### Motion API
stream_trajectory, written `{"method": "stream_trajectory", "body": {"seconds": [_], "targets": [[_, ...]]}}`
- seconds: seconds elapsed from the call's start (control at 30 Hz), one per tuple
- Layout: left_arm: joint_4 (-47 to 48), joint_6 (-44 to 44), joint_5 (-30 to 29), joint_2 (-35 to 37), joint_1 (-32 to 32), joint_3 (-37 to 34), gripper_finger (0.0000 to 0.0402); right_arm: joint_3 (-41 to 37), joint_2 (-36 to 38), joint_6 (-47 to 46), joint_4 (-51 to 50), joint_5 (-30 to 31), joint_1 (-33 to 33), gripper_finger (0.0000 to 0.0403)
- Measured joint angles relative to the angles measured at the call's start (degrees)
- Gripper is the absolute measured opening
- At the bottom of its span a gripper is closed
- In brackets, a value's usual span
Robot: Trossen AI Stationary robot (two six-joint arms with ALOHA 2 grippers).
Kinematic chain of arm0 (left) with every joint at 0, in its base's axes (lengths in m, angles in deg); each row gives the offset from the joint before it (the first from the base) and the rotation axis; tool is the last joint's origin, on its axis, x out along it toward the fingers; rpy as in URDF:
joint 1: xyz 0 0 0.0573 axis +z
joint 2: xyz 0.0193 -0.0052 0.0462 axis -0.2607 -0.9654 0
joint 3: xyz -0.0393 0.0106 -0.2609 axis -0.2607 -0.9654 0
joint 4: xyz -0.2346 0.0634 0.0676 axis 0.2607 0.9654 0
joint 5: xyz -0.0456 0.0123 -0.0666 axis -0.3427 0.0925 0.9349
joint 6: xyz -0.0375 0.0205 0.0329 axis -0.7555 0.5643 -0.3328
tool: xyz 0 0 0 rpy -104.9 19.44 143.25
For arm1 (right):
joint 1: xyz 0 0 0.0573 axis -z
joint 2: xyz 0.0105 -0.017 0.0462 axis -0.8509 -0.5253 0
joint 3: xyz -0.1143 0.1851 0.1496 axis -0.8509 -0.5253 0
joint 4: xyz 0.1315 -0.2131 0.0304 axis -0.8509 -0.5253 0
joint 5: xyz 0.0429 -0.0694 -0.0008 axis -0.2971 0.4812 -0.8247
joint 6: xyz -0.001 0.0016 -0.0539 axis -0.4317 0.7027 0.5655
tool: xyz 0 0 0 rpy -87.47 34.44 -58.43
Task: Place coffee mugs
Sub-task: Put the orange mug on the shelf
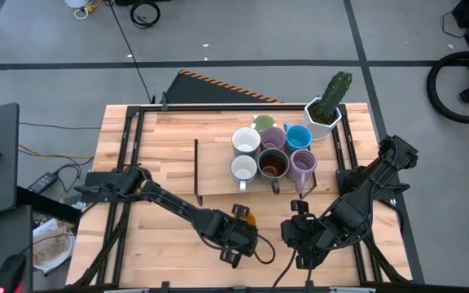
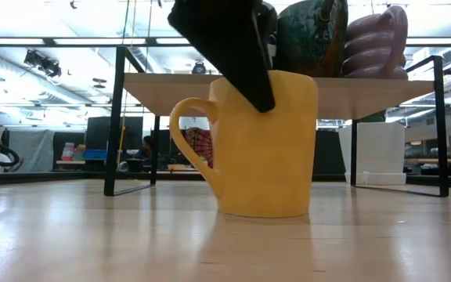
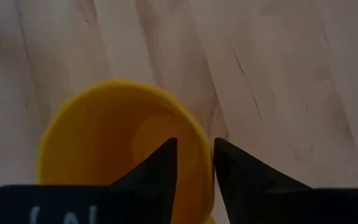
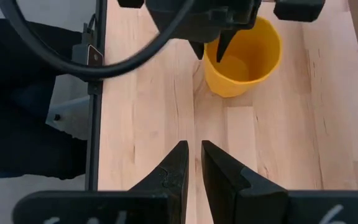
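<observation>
The orange mug's handle [image 2: 185, 139] points along the shelf's front, so my left gripper should take the orange mug's rim [image 2: 297, 75] afresh and turn the handle toward the shelf.
An orange coffee mug [image 2: 261, 145] stands upright on its base on the wooden table [image 1: 153, 244], near the front edge, its handle [image 2: 190, 141] sticking out sideways. My left gripper [image 3: 195, 152] comes down on it and is part open around its rim. Several other coffee mugs stand on a low wooden shelf [image 1: 218, 163]: two white [image 1: 246, 140], a dark brown one [image 1: 273, 164], two lavender [image 1: 303, 161] and a blue one [image 1: 298, 136]; a green one [image 1: 263, 122] stands on the table behind it. My right gripper [image 4: 194, 148] hovers just right of the orange mug, slightly open with nothing between its fingers. My left gripper has the orange mug's rim [image 3: 207, 163] between its two fingers, one finger [image 3: 160, 165] inside the cup and the other [image 3: 235, 168] outside the wall. The fingers slant down from above. The mug stays upright with its base on the table.
A white faceted pot with a green cactus [image 1: 326, 114] stands at the shelf's far right corner. Black metal frame rails [image 1: 129, 163] run along the table's left and right sides. Bare wood lies left of the shelf and along the near edge.
</observation>
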Motion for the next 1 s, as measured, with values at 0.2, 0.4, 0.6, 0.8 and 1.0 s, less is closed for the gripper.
{"method": "stream_trajectory", "body": {"seconds": [0.2, 0.4, 0.6, 0.8, 1.0], "targets": [[4.9, 9.3, 3.2, 0.0, -0.4, 0.0, 0.0054, 0.0, 0.0, 0.2, 0.0, 0.0, 0.0, 0.0051], [10.1, 22.3, 8.4, 0.7, -0.4, 0.1, 0.0027, 0.0, 0.0, -0.3, 0.0, 0.0, 0.0, 0.0051], [15.0, 38.1, 12.7, 1.8, -0.3, 0.2, 0.0034, 0.0, 0.0, -0.2, 0.2, 0.0, 0.0, 0.0051], [18.2, 51.3, 13.0, 2.1, -0.3, 0.2, 0.0047, 0.0, 0.0, 0.3, 0.4, 0.0, 0.0, 0.0051], [18.4, 56.0, 12.9, 2.1, -0.4, 0.2, 0.0043, 0.0, 0.0, 0.3, 0.4, 0.0, 0.0, 0.0051]]}}
